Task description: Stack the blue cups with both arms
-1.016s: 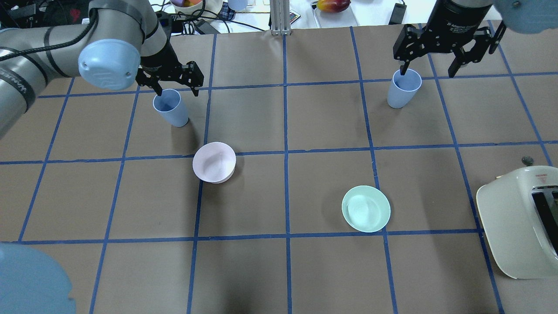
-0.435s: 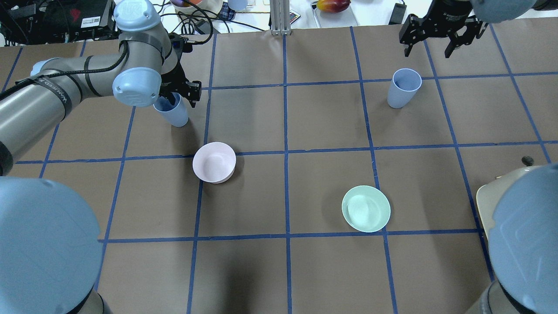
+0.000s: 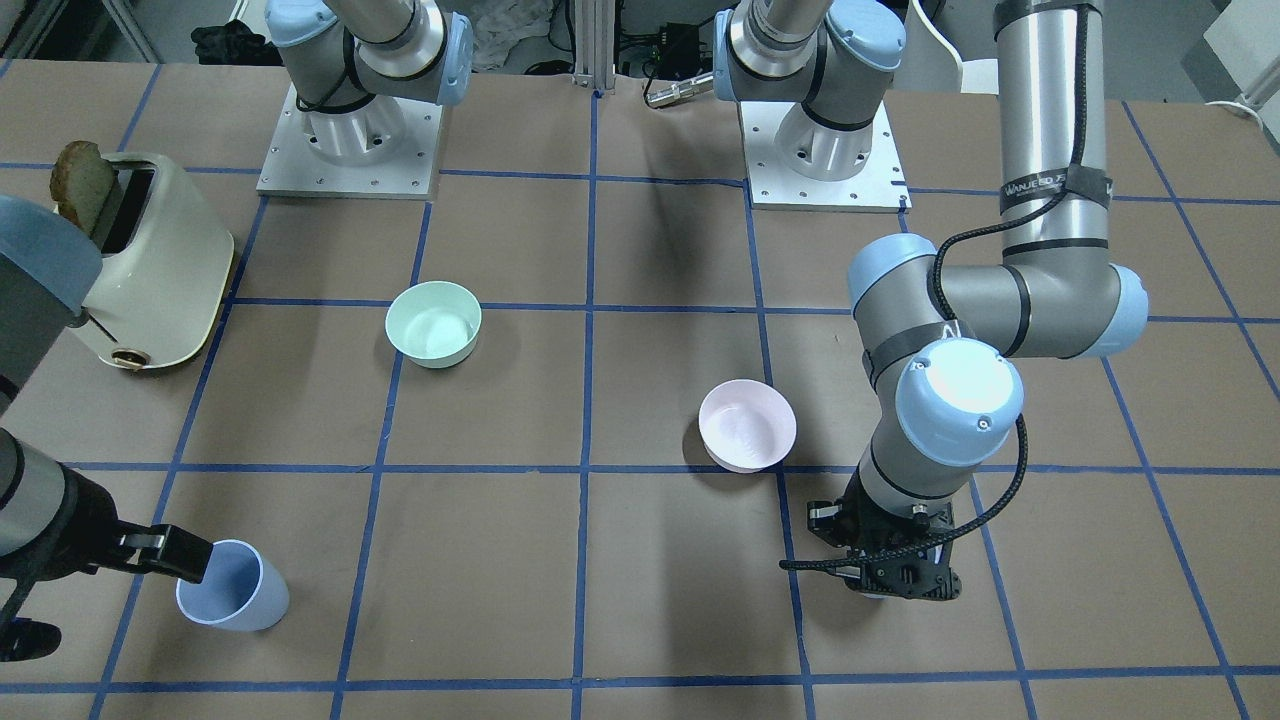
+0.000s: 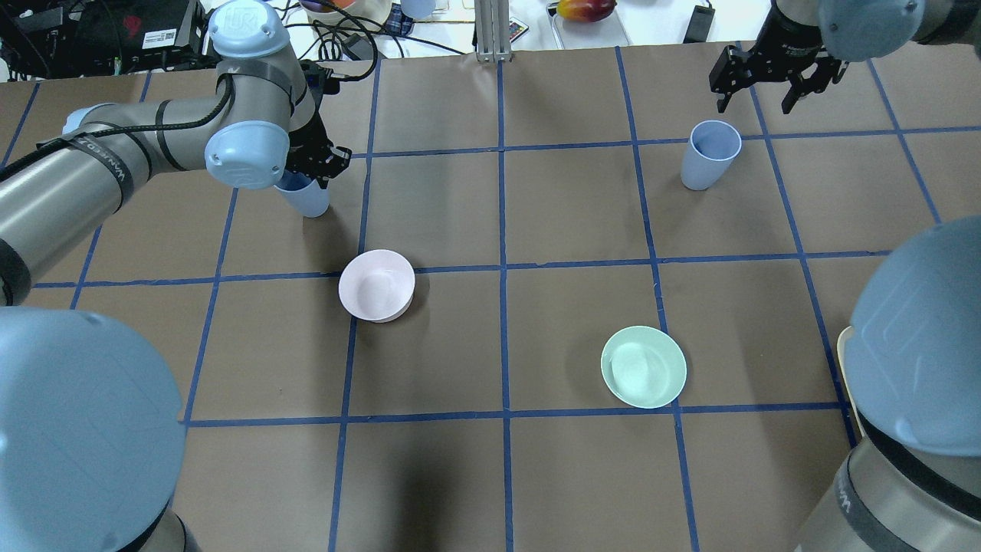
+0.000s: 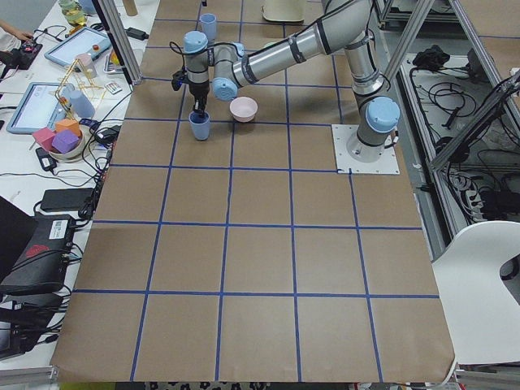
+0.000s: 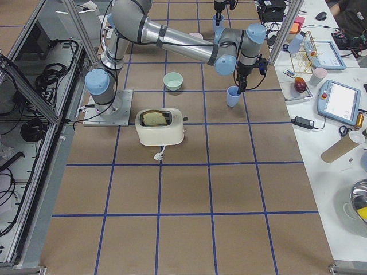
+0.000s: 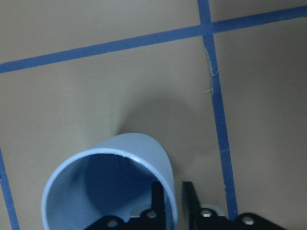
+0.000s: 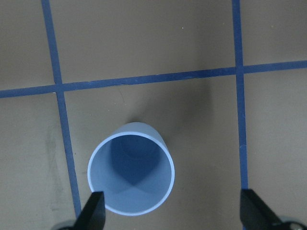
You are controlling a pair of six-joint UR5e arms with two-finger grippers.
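Note:
The pale blue cup's side narrows gently point(image 3: 269, 604) toward the cup's bottom point(image 3: 233, 586), so the cup should go only partway in when I lower it into the other cup.
Two pale blue cups stand upright at the far side of the table. The left cup point(image 4: 310, 201) is mostly under my left gripper point(image 4: 310, 165). In the left wrist view the left gripper point(image 7: 173, 199) is shut on the wall of this cup point(image 7: 120, 165), one finger inside the rim and one outside. The right cup point(image 4: 711, 153) stands free. My right gripper point(image 4: 759, 90) is open and hovers above and just beyond it. In the right wrist view the right cup point(image 8: 130, 167) sits below the gripper point(image 8: 172, 213), close to one of its fingers point(image 8: 93, 211).
A pale pink bowl point(image 4: 377, 285) and a mint-green bowl point(image 4: 644, 366) sit mid-table between the cups and the robot. A cream toaster point(image 3: 150, 260) holding toast stands on the robot's right. Cables and clutter lie past the table's far edge.
My left gripper came down over the left cup's rim and shut on its wall. My right gripper came down and moved away beyond the right cup, still open. Both cups stay in place.

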